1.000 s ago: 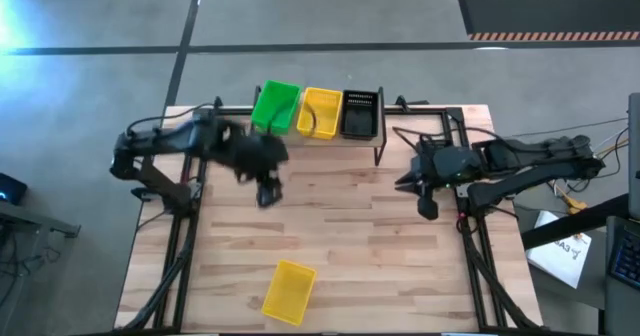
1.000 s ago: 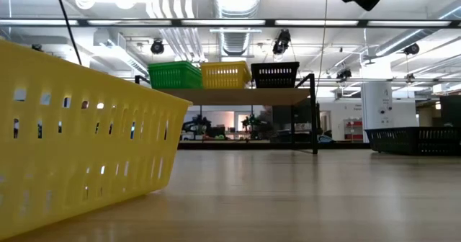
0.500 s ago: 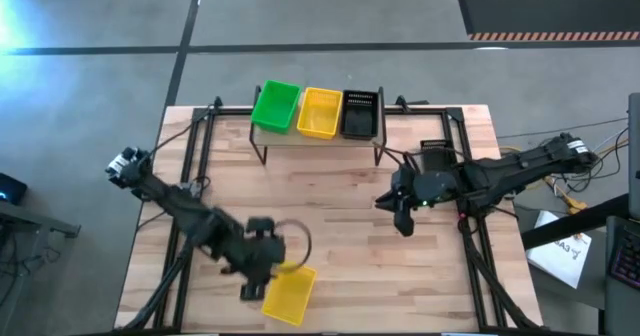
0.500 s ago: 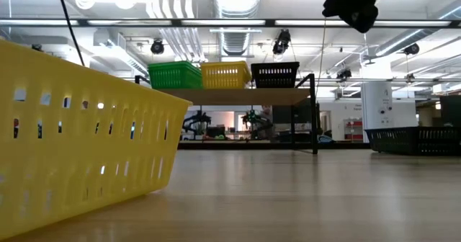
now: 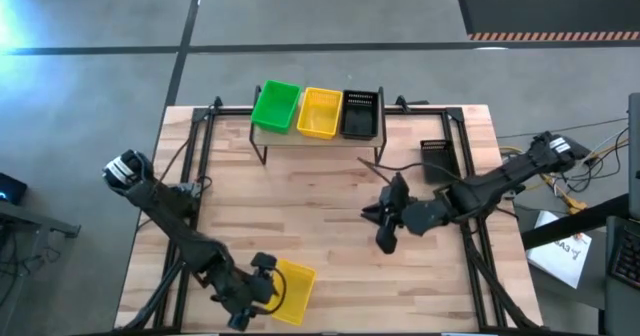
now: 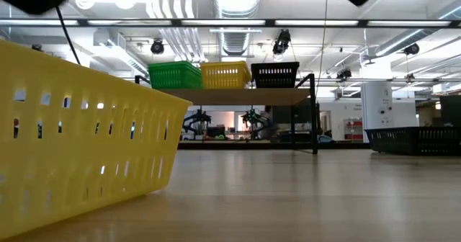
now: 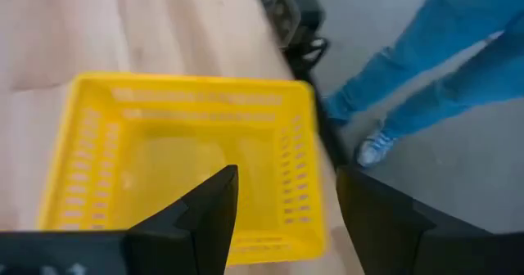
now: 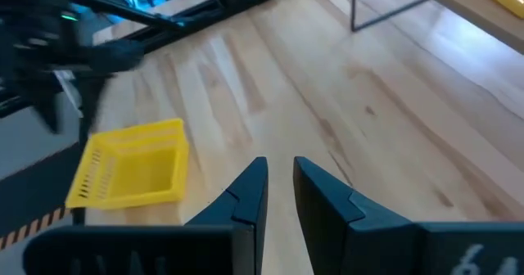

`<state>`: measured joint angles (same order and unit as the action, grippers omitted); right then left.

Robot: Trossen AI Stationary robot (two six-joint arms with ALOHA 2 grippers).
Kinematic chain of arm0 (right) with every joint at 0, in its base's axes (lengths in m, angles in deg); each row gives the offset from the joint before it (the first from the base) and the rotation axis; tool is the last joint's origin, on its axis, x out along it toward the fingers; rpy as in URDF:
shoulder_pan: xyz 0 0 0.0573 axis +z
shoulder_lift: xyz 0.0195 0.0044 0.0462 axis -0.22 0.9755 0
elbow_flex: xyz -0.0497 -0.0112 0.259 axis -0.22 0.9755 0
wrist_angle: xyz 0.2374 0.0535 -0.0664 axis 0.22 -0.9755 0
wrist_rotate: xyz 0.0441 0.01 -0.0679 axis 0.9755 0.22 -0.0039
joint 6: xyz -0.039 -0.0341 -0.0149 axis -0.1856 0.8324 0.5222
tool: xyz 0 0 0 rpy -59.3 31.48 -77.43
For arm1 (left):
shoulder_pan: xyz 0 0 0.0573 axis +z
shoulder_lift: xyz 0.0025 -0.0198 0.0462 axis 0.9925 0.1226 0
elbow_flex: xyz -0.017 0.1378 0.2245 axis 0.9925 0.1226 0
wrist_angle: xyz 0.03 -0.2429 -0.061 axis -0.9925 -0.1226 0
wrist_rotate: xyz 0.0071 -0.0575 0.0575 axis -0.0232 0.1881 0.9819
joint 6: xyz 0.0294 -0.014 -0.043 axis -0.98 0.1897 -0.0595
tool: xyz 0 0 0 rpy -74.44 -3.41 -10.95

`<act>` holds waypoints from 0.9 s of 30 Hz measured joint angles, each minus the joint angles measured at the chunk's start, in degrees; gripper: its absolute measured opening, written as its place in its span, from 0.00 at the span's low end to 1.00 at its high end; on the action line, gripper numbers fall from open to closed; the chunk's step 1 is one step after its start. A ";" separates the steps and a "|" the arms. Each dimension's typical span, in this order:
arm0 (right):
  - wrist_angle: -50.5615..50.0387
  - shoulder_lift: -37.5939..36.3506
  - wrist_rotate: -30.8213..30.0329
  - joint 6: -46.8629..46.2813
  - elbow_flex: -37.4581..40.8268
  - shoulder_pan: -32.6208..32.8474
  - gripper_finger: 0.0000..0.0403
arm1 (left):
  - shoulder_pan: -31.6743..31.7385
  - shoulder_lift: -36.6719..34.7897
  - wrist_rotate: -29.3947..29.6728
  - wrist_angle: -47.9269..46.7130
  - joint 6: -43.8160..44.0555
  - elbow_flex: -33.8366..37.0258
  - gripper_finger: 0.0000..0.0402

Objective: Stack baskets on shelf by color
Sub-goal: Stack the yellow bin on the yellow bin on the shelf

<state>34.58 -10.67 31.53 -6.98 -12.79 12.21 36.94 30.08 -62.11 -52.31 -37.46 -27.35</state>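
Observation:
I should keep lowering my left gripper's open fingers, whose gap lines up with the loose yellow basket's side [image 7: 300, 160], until they straddle its rim [image 7: 316, 201], then close them.
A green basket [image 5: 275, 106], a yellow basket [image 5: 320, 113] and a black basket [image 5: 360, 114] stand side by side on the shelf [image 5: 262, 136] at the table's far side; they also show in the low view [image 6: 225, 74]. A loose yellow basket [image 5: 292, 289] rests on its bottom near the table's near edge. My left gripper [image 5: 264, 288] is open at this basket's left side. In the left wrist view its fingers [image 7: 286, 173] stand on either side of one basket wall [image 7: 299, 169]; whether they touch it I cannot tell. My right gripper [image 5: 385, 231] hangs over mid-table, empty, with a narrow gap between its fingers [image 8: 280, 164].
Another black basket [image 5: 437, 161] sits at the table's right side and shows in the low view [image 6: 414, 137]. A person's legs in blue trousers [image 7: 426, 70] stand beyond the table's edge. Bare wood lies between the shelf and the loose yellow basket.
My left gripper has swept from in front of the shelf toward the table's near edge and now sits at the loose yellow basket's left side. My right gripper has gone from the right side toward the table's middle and a little nearer. The baskets have not moved.

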 joint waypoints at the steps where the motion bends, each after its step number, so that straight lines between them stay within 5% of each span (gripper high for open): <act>1: -0.21 0.93 -0.11 0.33 -1.30 0.35 0.13 | -0.04 0.16 0.26 0.84 0.00 0.89 0.48; 7: -5.78 6.17 -0.13 1.75 -10.07 1.23 0.13 | -0.57 4.08 -0.30 8.79 -4.63 2.56 0.48; 13: -15.57 10.33 -0.21 1.95 -18.99 1.39 0.13 | -0.56 9.02 -1.56 12.05 0.58 1.48 0.47; 27: -18.19 12.47 -0.14 4.71 -24.25 2.37 0.13 | -1.79 16.87 1.83 7.81 4.78 -3.80 0.22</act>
<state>16.40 1.80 31.39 -2.26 -37.04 14.58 35.15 46.94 -60.28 -44.50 -32.69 -31.15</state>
